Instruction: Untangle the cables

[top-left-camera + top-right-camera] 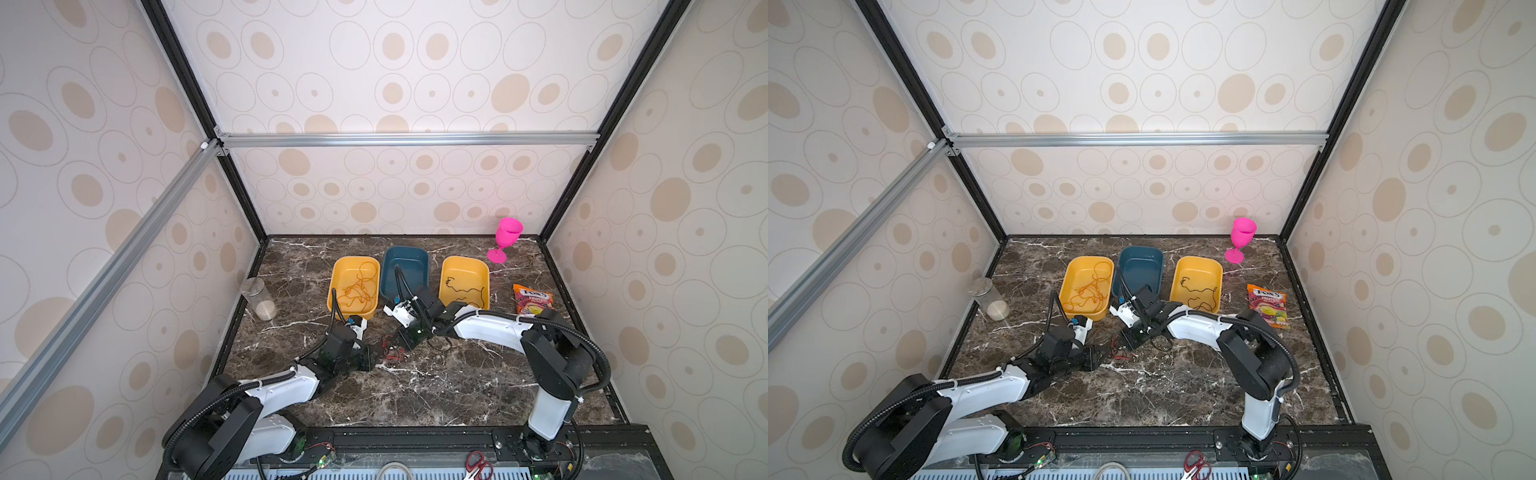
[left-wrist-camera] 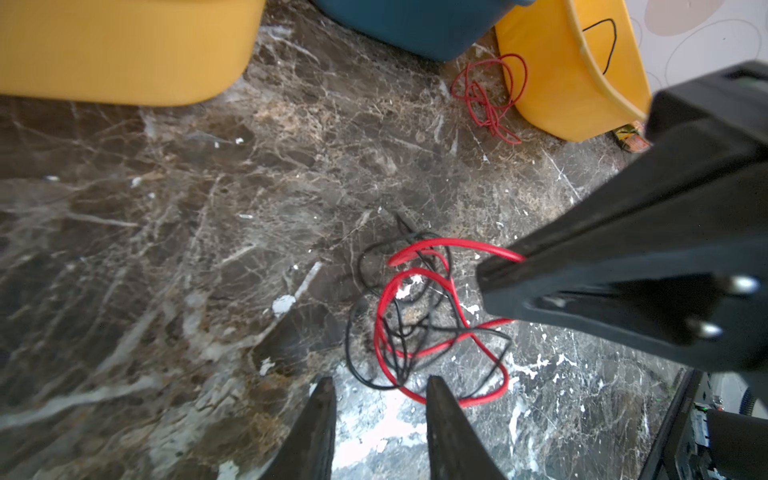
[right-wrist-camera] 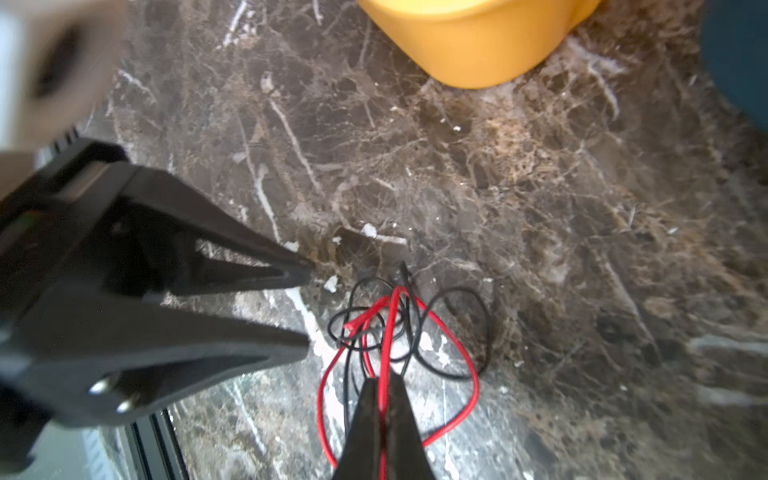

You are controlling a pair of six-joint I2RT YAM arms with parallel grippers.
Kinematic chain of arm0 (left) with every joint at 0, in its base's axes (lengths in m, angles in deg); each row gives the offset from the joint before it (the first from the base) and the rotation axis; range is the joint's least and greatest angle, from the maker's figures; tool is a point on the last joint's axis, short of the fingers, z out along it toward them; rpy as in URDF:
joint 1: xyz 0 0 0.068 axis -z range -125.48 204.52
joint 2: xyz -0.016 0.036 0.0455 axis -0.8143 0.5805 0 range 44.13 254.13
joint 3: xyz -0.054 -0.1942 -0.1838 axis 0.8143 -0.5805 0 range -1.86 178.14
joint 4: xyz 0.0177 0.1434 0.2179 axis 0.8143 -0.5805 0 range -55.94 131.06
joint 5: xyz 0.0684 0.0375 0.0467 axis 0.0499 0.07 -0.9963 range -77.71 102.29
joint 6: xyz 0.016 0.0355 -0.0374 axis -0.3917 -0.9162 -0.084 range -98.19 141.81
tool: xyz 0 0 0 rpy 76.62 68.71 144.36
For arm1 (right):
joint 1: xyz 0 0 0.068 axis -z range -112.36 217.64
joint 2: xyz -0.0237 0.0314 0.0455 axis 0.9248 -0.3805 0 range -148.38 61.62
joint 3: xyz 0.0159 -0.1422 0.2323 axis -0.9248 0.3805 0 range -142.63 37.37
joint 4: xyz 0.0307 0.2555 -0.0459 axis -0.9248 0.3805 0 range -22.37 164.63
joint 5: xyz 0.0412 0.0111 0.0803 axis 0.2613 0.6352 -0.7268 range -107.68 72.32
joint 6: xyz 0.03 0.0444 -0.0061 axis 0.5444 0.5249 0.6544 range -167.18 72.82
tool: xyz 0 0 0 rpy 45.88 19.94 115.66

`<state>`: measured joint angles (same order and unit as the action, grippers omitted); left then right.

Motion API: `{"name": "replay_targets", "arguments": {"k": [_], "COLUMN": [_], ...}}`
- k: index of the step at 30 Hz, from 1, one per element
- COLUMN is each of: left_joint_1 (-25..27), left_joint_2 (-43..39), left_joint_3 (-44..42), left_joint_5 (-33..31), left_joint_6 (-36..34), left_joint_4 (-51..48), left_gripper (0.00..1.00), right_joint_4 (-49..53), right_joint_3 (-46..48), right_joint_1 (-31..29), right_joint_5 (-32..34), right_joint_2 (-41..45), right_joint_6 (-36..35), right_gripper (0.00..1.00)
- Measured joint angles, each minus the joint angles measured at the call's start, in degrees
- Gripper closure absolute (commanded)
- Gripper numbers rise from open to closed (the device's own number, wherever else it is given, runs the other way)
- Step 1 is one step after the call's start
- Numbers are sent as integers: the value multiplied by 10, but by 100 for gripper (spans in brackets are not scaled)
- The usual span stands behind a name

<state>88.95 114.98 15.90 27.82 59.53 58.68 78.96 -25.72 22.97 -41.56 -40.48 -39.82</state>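
Next, my left gripper grips the black cable and pulls it away, because the black cable's loops run through the red cable that my right gripper holds.
A tangle of red and black cables lies on the marble table between my two grippers, also seen in a top view. My right gripper is shut on a red cable strand of that tangle. My left gripper stands open just short of the tangle, nothing between its fingers. An orange cable curls in the left yellow tray. A black cable lies in the right yellow tray. Another red cable rests on the table against that tray.
A blue tray sits between the yellow ones. A pink goblet stands at the back right, a candy bag lies right of the trays, and a clear jar stands at the left edge. Red-handled scissors lie below the front rail.
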Motion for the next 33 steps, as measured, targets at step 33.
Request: {"name": "replay_targets", "arguments": {"k": [33], "left_joint_1": [-20], "left_joint_2": [-101], "left_joint_3": [-38], "left_joint_5": [8], "left_joint_6": [32], "left_joint_4": [39], "left_gripper": [99], "right_joint_4": [-89], "right_joint_3": [102], "right_joint_1": [58], "right_joint_5": [-39], "right_joint_2": [107], "right_joint_6": [-1], "right_gripper": [100]}}
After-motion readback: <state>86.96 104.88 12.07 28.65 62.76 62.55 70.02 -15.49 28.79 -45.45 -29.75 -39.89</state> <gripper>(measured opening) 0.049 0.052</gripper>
